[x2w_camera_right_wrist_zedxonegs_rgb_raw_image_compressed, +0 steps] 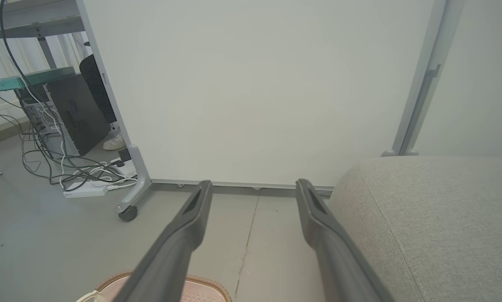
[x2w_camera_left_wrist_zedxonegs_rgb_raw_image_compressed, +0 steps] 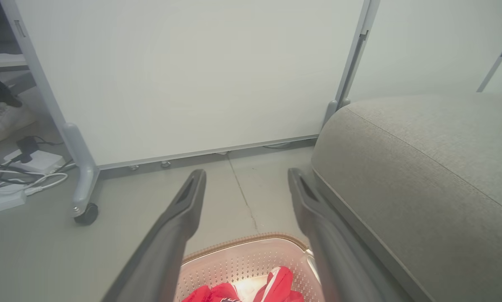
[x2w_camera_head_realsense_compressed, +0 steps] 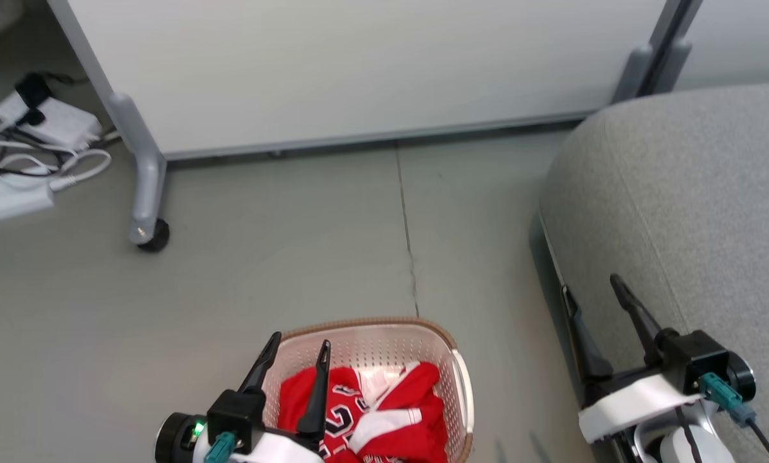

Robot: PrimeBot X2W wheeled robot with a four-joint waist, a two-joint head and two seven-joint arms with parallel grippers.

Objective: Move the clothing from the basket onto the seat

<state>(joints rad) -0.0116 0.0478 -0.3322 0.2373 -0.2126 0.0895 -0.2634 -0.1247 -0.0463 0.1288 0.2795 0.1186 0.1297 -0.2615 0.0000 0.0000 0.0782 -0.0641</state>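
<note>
I expect the numbered red clothing (x2w_camera_head_realsense_compressed: 343,413) to come out by itself when I lift it, because white trim (x2w_camera_head_realsense_compressed: 395,385) separates it from a plain red fold.
Red clothing (x2w_camera_head_realsense_compressed: 384,418) with white trim and black numbers lies bunched in the cream basket (x2w_camera_head_realsense_compressed: 384,331) on the floor at the bottom of the head view. My left gripper (x2w_camera_head_realsense_compressed: 301,341) hovers open over the basket's left side, nothing between its fingers. In the left wrist view the basket (x2w_camera_left_wrist_zedxonegs_rgb_raw_image_compressed: 242,245) and a bit of the clothing (x2w_camera_left_wrist_zedxonegs_rgb_raw_image_compressed: 278,281) show between the open left gripper (x2w_camera_left_wrist_zedxonegs_rgb_raw_image_compressed: 247,174). The grey seat (x2w_camera_head_realsense_compressed: 699,212) fills the right. My right gripper (x2w_camera_head_realsense_compressed: 590,286) stands open and empty at the seat's left edge. The right wrist view shows the open right gripper (x2w_camera_right_wrist_zedxonegs_rgb_raw_image_compressed: 255,186), the seat (x2w_camera_right_wrist_zedxonegs_rgb_raw_image_compressed: 435,226) and the basket's rim (x2w_camera_right_wrist_zedxonegs_rgb_raw_image_compressed: 209,283).
A pale wheeled partition panel (x2w_camera_head_realsense_compressed: 359,71) stands behind, its castor (x2w_camera_head_realsense_compressed: 150,238) on the floor at left. A power strip and tangled cables (x2w_camera_head_realsense_compressed: 37,141) lie at far left. A computer tower (x2w_camera_right_wrist_zedxonegs_rgb_raw_image_compressed: 77,111) and a person's shoe (x2w_camera_right_wrist_zedxonegs_rgb_raw_image_compressed: 114,142) sit beyond the panel. Bare floor (x2w_camera_head_realsense_compressed: 281,257) separates basket and panel.
</note>
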